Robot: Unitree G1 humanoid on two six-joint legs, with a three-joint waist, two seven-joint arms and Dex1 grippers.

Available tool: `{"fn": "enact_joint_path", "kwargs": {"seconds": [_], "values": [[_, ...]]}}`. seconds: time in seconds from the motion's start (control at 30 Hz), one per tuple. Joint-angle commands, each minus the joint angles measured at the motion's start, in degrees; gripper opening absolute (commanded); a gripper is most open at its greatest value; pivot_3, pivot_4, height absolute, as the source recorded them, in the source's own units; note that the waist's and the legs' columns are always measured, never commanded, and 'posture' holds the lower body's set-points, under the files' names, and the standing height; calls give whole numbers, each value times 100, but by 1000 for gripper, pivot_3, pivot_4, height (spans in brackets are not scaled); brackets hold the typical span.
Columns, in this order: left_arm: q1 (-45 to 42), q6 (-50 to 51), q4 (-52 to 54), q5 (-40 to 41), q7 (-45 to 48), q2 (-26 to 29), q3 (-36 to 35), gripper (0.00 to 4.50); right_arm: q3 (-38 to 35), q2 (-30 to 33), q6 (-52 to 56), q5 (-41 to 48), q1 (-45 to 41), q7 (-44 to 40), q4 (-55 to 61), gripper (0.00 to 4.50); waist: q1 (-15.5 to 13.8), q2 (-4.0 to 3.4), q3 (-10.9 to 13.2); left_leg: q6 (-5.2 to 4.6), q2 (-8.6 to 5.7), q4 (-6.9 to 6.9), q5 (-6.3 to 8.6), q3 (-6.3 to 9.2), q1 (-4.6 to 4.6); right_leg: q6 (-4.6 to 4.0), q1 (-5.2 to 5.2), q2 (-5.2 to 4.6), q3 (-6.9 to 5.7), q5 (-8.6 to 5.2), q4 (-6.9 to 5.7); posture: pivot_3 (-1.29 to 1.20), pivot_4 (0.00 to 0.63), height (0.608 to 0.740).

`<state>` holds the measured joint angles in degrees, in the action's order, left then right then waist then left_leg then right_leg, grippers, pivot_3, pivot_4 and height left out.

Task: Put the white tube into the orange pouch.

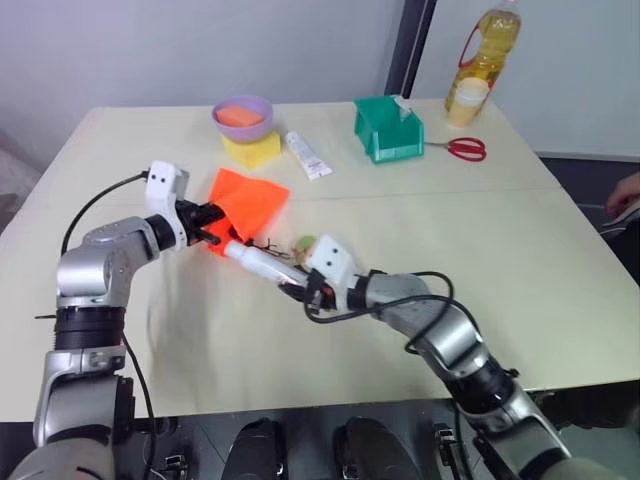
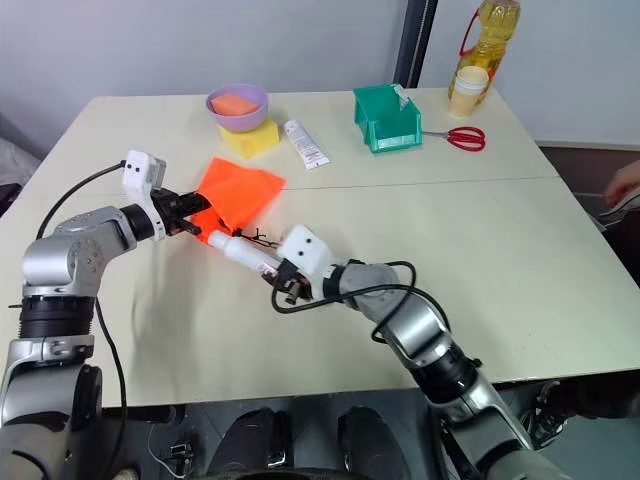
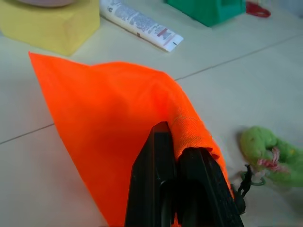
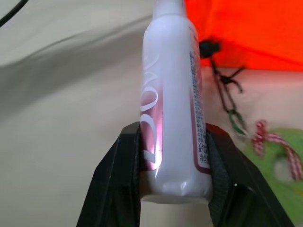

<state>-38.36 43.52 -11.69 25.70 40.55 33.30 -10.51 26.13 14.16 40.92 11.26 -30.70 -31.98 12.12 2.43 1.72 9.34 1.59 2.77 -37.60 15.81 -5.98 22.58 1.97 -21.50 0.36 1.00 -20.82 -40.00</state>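
I should move my right gripper back while my left gripper brings the pouch's opening (image 2: 226, 222) toward the white tube's cap (image 2: 217, 239), because the cap points past the orange pouch's corner.
The orange pouch (image 1: 250, 198) is lifted off the table by one edge, and my left gripper (image 1: 212, 228) is shut on that edge. In the left wrist view the black fingers (image 3: 201, 189) pinch the fabric of the orange pouch (image 3: 109, 123). My right gripper (image 1: 300, 285) is shut on the white tube (image 1: 256, 261), held nearly level, cap end touching or almost touching the pouch's lower corner. The right wrist view shows the white tube (image 4: 173, 104) clamped between both fingers (image 4: 113, 179). The black cord (image 4: 227, 85) and green soft toy (image 1: 305, 243) lie on the table beside the tube.
At the back stand a purple bowl (image 1: 243, 115), a yellow sponge (image 1: 252, 150), a longer white tube (image 1: 308, 155), a green bin (image 1: 388, 128), red scissors (image 1: 462, 148), a cup (image 1: 468, 100) and an oil bottle (image 1: 490, 50). A person's hand (image 1: 625, 190) shows at the right edge.
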Motion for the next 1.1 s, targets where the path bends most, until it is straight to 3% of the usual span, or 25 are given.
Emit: {"fn": "enact_joint_path", "kwargs": {"seconds": [0.03,0.3,0.53,0.83,1.1], "values": [[-298,347,262,355,-161,-70,-285,0,9,-329,-61,-96,-297,71,-200,1147,6,0,0,-1,0,-4,0,1,0,0,1,0,0,0,-2,0,150,740],[-158,915,867,746,-392,-89,-477,0,-563,-1173,35,-149,-437,809,-898,1147,15,0,0,-1,2,-8,1,1,2,0,-2,0,0,0,-6,0,150,740],[592,1066,1336,950,-308,289,-756,0,-1158,-1432,241,-137,-269,1377,-857,1147,32,0,0,0,3,-4,0,1,3,0,-6,0,0,0,-8,0,150,740],[1291,1082,1852,1099,-189,432,-559,0,-857,-1450,118,-353,-363,1364,-1071,1147,22,0,0,0,1,-4,1,1,4,-1,-5,-2,0,0,-7,0,150,740],[1071,1046,1950,1089,-608,-70,-444,0,-794,-1394,69,-413,-408,1196,-1062,1147,16,0,0,-1,0,-4,1,1,6,-1,-6,-1,0,0,-7,0,150,740]]}}
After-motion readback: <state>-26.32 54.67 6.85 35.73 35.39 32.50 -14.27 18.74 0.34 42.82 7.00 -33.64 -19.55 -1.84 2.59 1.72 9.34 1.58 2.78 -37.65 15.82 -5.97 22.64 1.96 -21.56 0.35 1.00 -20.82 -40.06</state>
